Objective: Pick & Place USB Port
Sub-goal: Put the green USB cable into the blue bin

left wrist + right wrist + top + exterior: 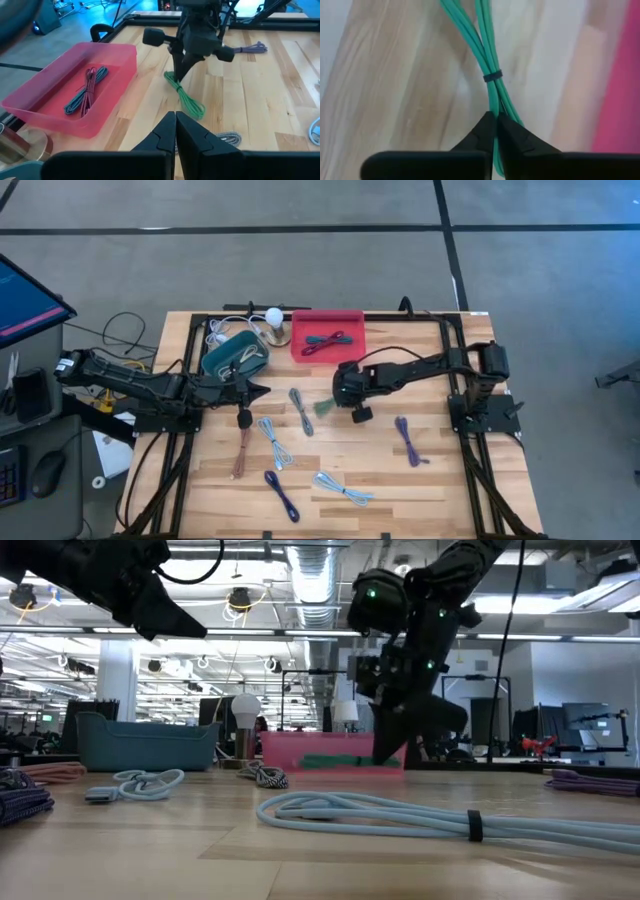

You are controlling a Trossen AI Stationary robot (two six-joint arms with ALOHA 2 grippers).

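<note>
The green cable is in my right gripper, away from the teal bin (236,358), so next I raise the cable and pass it to my left gripper next to the bin.
A green cable bundle (324,409) (489,60), tied with a black band, hangs just above the wooden table in front of the red tray (352,352). My right gripper (336,402) (495,118) is down on it, shut on its strands. My left gripper (262,390) (175,118) hangs shut and empty above the table, beside the teal bin (212,360), pointing toward the green cable (189,102). The red tray (102,52) holds a teal and a maroon cable (85,90). My right gripper pinches the green cable's strands (496,106) between its two fingertips, just short of the black band (492,76), near the bundle's end toward the red tray. The fingers come from above, slanting steeply down. The cable is held up clear of the table.
Several other coiled cables lie on the table: a grey braided one (300,411), light blue ones (275,443) (343,488), a purple one (408,440), a dark blue one (282,495), a brown one (242,452). A white bulb (273,317) stands at the far edge.
</note>
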